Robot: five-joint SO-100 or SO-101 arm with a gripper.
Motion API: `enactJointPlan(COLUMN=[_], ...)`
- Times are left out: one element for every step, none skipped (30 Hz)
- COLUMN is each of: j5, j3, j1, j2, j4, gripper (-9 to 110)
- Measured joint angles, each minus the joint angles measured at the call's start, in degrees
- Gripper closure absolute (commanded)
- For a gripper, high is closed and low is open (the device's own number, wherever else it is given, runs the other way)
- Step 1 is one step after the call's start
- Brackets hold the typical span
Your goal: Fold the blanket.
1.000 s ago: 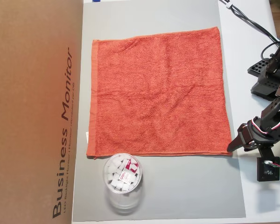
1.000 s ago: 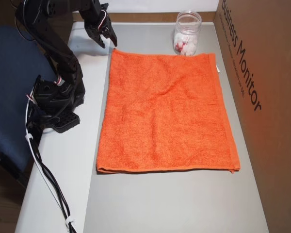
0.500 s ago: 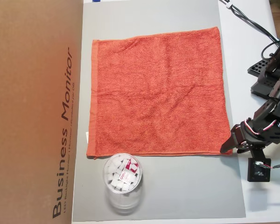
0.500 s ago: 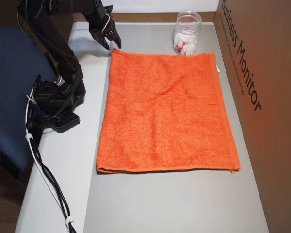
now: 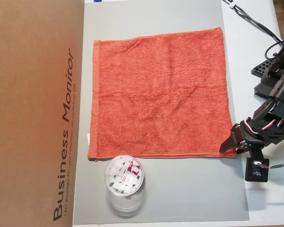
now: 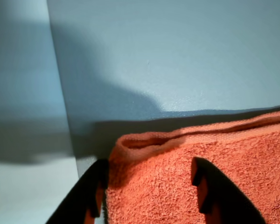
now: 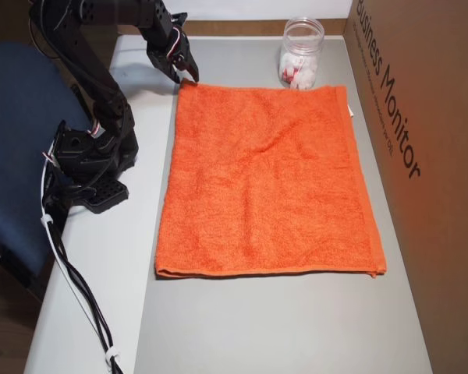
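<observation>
My gripper will carry the blanket's near corner [image 5: 230, 152] across, and the blanket should fold over diagonally into a triangle, because soft wrinkles [image 5: 173, 90] cross its flat, square spread.
The blanket [image 5: 161, 90] is an orange-red terry towel lying flat and spread out on a grey mat [image 5: 180, 198]. It also shows in the other overhead view [image 7: 269, 179]. My gripper [image 5: 231, 147] is at its lower right corner in an overhead view, which is the far left corner in the other overhead view [image 7: 189, 78]. In the wrist view the black fingers [image 6: 210, 191] stand apart on either side of that corner [image 6: 149, 172]. The corner's hem [image 6: 144, 140] is curled up slightly. A small white tag [image 7: 351, 111] sticks out of the far right edge.
A clear plastic cup [image 5: 124, 182] with white and red pieces stands just off the blanket's edge [image 7: 302, 58]. A tall cardboard box [image 5: 33, 113] borders the mat [image 7: 421, 117]. The arm's base [image 7: 90, 156] and cables [image 7: 70, 273] sit on the white table beside a blue chair [image 7: 15, 140].
</observation>
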Motion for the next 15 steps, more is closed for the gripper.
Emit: enactJointPlan(j5=[0.00,0.00,0.00,0.00,0.00,0.00,0.00,0.00,0.00,0.00,0.00,0.00,0.00,0.00,0.00], j3=[0.00,0.00,0.00,0.00,0.00,0.00,0.44,0.88,1.41,1.67,2.02,2.55,2.90,3.34,3.52], j1=[0.00,0.00,0.00,0.00,0.00,0.00,0.00,0.00,0.00,0.00,0.00,0.00,0.00,0.00,0.00], j2=[0.00,0.00,0.00,0.00,0.00,0.00,0.00,0.00,0.00,0.00,0.00,0.00,0.00,0.00,0.00], j4=[0.00,0.00,0.00,0.00,0.00,0.00,0.00,0.00,0.00,0.00,0.00,0.00,0.00,0.00,0.00], gripper=[84,84,84,84,84,84,84,84,84,84,84,84,84,84,84])
